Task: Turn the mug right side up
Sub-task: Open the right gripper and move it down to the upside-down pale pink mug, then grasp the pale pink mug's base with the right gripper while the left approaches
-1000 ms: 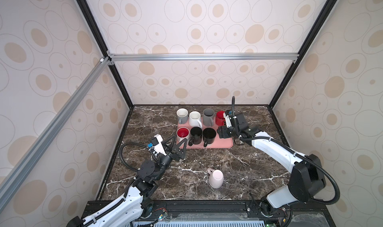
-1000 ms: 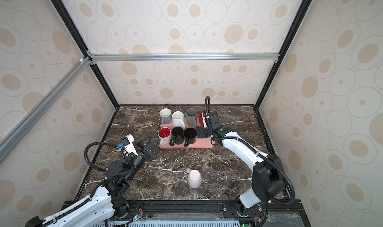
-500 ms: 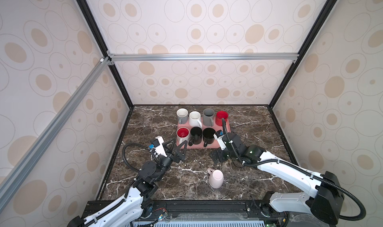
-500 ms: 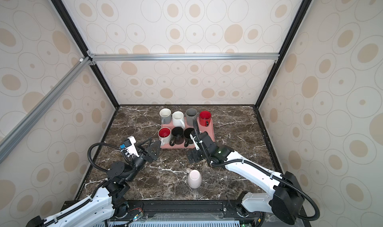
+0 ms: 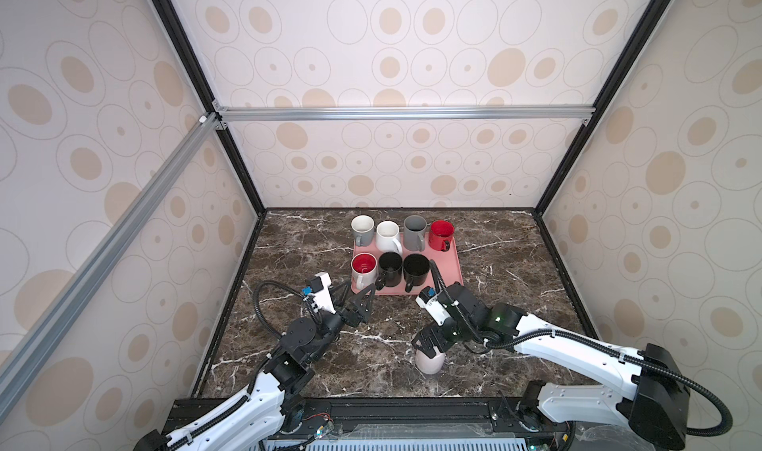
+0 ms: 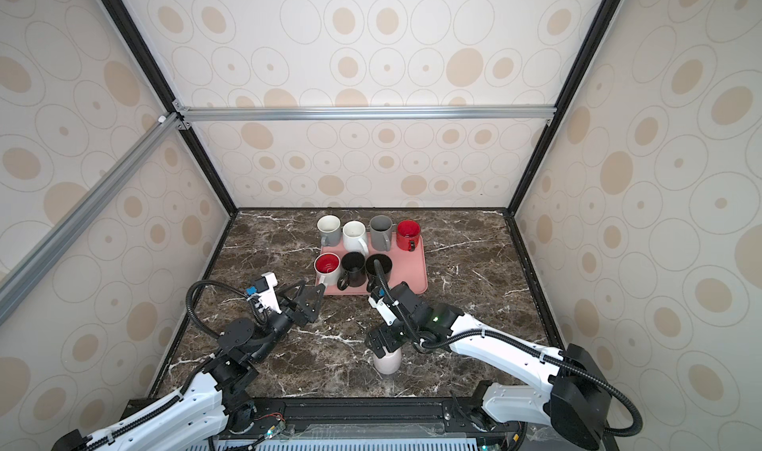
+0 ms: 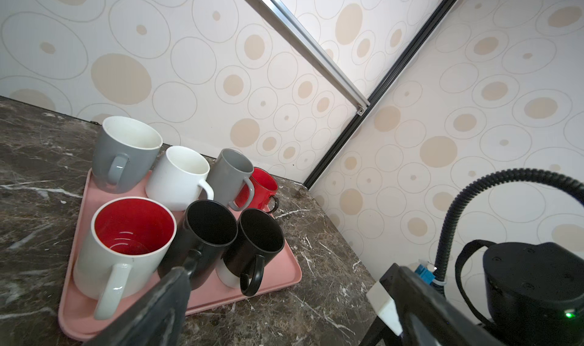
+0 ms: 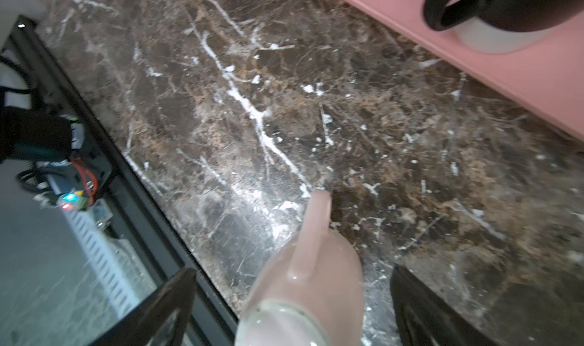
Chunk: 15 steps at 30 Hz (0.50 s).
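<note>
With the mug (image 5: 429,363) by the front edge, its handle facing away, my right gripper should shift the mug inward before my left gripper takes the mug's handle (image 8: 312,231).
The mug (image 5: 430,363) (image 6: 387,363) is pale pink and stands upside down on the marble tabletop near the front edge, in both top views. In the right wrist view its unglazed base ring faces the camera, and the mug (image 8: 303,284) has its handle on the side facing the camera. My right gripper (image 5: 431,345) (image 6: 385,344) (image 8: 292,297) is open just above it, one finger on each side of the body, with a gap to the mug on both sides. My left gripper (image 5: 362,287) (image 6: 314,285) (image 7: 290,275) is open and empty, near the tray's front left corner.
A pink tray (image 5: 447,263) (image 7: 278,275) behind the mug holds several upright mugs, red, black, white and grey. A grey mug (image 5: 363,230) stands at its back left edge. The table's front edge with a black rail (image 8: 104,158) runs close to the pink mug.
My right arm has swung from the back of the tray to the front of the table, over the pink mug, its jaws widening. The left arm has barely moved.
</note>
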### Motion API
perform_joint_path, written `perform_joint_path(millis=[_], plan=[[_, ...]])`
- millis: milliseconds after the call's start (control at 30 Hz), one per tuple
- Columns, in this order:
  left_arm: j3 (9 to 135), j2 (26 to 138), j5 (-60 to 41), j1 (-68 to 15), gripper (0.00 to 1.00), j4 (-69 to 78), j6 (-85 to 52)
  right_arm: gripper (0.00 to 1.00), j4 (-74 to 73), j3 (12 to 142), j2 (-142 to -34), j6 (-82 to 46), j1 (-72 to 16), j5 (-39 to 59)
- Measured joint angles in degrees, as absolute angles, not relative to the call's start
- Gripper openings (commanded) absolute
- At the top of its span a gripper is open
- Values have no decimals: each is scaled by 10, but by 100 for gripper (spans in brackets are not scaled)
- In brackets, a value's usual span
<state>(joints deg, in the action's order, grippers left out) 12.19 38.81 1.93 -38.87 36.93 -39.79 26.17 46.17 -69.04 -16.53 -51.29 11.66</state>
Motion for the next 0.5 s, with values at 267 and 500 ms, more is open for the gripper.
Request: perform_joint_path(millis=[267,500], plan=[[123,389,7,-389,99,347,-396,97,236,462,-728,-157,-514,240],[124,394,-9,-389,97,336,-392,97,216,472,-729,-155,-514,298]])
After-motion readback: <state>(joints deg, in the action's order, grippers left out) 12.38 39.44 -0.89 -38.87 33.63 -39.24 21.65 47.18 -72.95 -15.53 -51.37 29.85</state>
